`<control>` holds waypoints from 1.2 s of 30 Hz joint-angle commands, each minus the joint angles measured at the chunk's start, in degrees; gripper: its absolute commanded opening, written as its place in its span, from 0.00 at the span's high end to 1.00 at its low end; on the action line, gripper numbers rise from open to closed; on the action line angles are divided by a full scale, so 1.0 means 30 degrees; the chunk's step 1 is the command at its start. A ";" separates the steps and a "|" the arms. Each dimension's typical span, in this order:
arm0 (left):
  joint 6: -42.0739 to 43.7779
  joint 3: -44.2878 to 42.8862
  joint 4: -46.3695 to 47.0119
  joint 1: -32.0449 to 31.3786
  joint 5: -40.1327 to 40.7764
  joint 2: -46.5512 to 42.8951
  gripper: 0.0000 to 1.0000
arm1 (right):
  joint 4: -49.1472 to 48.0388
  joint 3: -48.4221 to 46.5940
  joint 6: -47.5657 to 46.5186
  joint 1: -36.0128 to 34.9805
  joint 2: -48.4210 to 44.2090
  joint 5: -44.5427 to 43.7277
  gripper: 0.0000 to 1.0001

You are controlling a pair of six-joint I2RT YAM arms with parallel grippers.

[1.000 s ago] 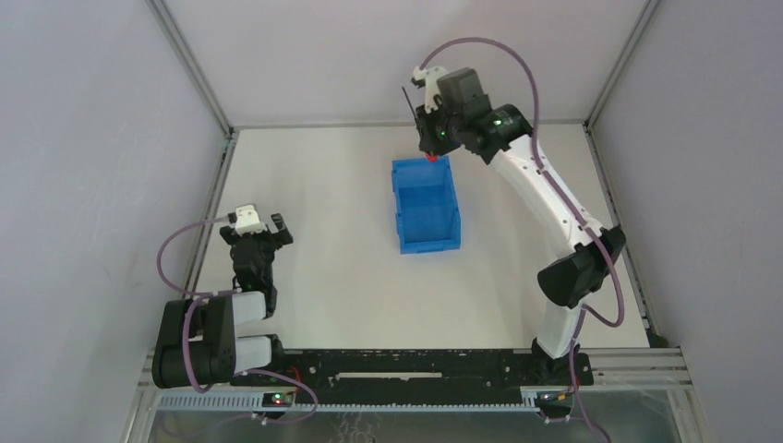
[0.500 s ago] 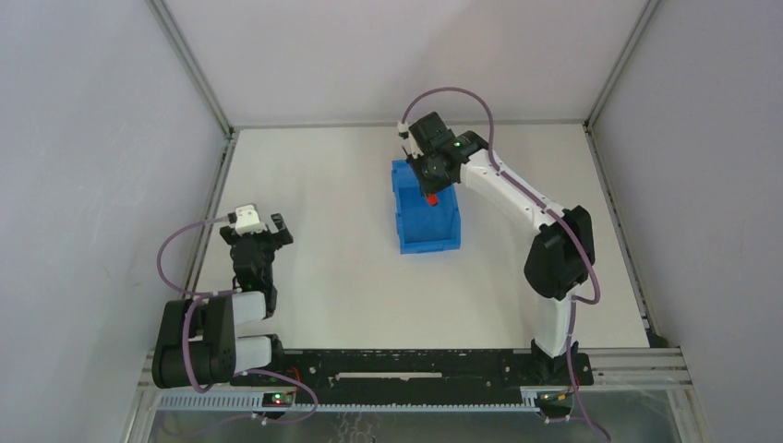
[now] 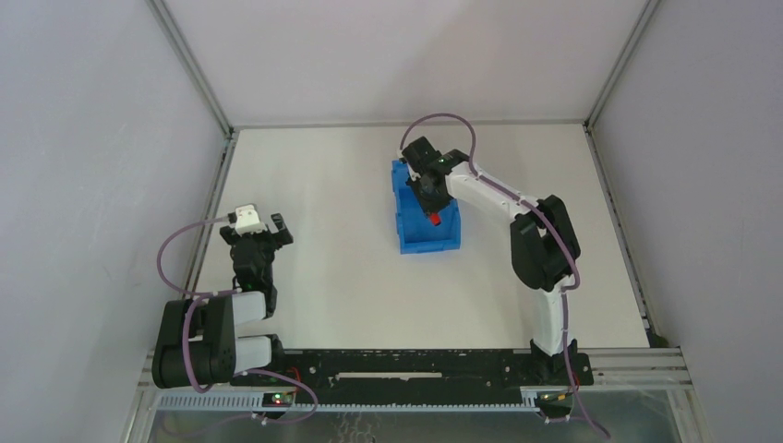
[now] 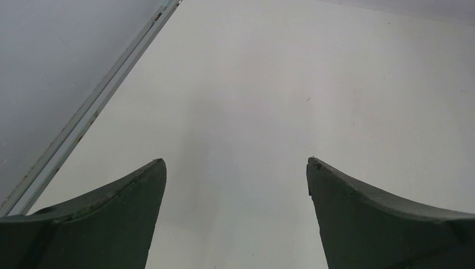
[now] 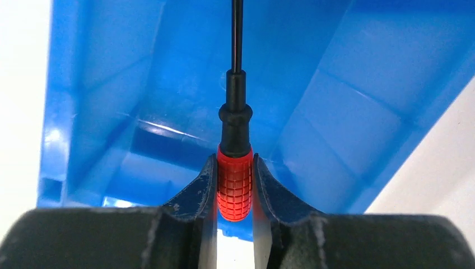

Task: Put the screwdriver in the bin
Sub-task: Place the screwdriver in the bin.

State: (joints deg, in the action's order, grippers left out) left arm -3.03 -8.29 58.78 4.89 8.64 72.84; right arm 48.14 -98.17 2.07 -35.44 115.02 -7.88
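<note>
The screwdriver's black shaft (image 5: 237,39) is in line with the bin's open inside (image 3: 420,231) and clear of the bin's sides. My right gripper keeps going down until it can let go near the bottom of the bin.
The blue bin (image 3: 412,235) stands mid-table. My right gripper (image 3: 431,208) hangs over its inside, shut on the screwdriver (image 3: 433,220), whose red handle end shows below the jaws. In the right wrist view the fingers (image 5: 205,188) clamp the red ribbed handle (image 5: 234,188); the black shaft (image 5: 237,33) points away over the bin's blue floor and walls (image 5: 336,112). My left gripper (image 3: 258,224) is open and empty at the table's left, far from the bin; its fingers (image 4: 129,213) frame bare table.
A metal frame rail (image 4: 95,112) runs along the table's left edge beside my left gripper. Grey enclosure walls (image 3: 92,138) surround the table. White table (image 3: 323,185) lies between the two arms.
My right arm has come down and toward the near side, carrying the screwdriver from above the bin's far wall to low over the bin's inside. The left arm has not moved.
</note>
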 commanded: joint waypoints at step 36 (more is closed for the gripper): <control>0.0280 -0.0824 0.0679 -0.0149 0.0086 -0.0289 0.00 | -0.2530 0.1072 0.0921 -0.0729 0.0395 -0.1935 0.56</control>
State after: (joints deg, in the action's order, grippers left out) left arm -3.03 -8.29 58.78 4.89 8.64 72.84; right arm 41.28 -94.54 4.01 -36.97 118.56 -12.19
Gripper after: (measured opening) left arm 0.997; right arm 0.434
